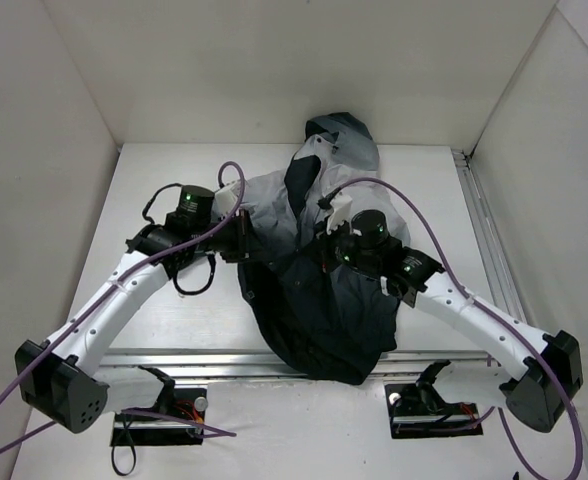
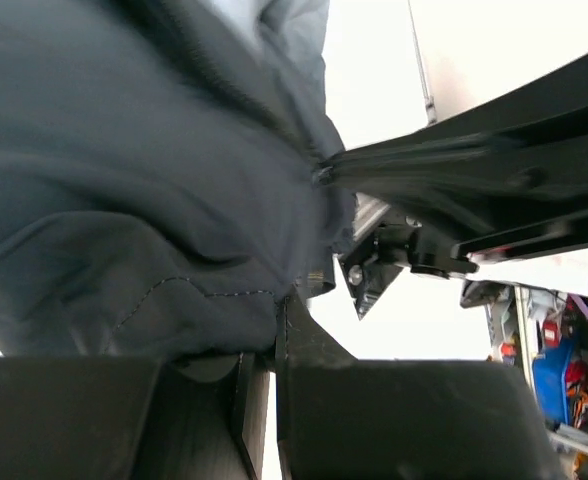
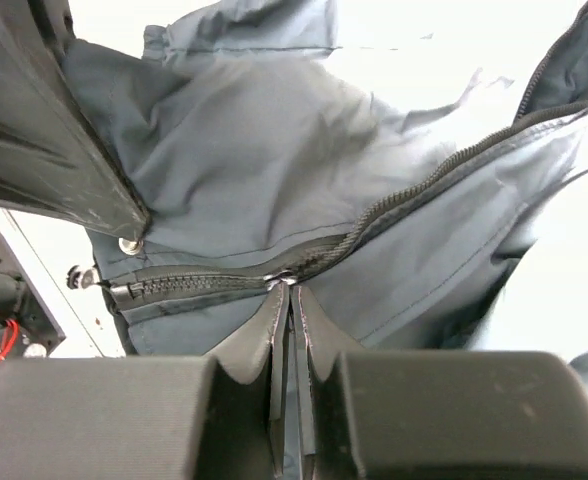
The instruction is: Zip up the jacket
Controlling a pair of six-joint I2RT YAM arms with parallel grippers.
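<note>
Joined teeth [image 3: 189, 284] go from slider to hem. My left gripper should next bring the dark fabric down toward the metal rail [image 1: 212, 357] until it lies down, then let go.
The jacket [image 1: 324, 300] lies crumpled mid-table, its hood [image 1: 344, 135] at the far side and its dark hem toward me. My left gripper [image 1: 246, 240] is shut on dark fabric at the jacket's left edge; in the left wrist view the cloth [image 2: 124, 150] is pinched between my jaws [image 2: 277, 320]. My right gripper [image 1: 326, 245] is shut on the zipper slider [image 3: 291, 283]. The zipper [image 3: 194, 285] is joined to the left of the slider, and its teeth [image 3: 444, 170] lie apart to the right.
White walls enclose the table on three sides. A metal rail [image 1: 204, 358] runs along the near edge and another [image 1: 484, 230] along the right. Purple cables [image 1: 414, 215] loop over both arms. The left gripper's finger [image 3: 54, 130] shows in the right wrist view.
</note>
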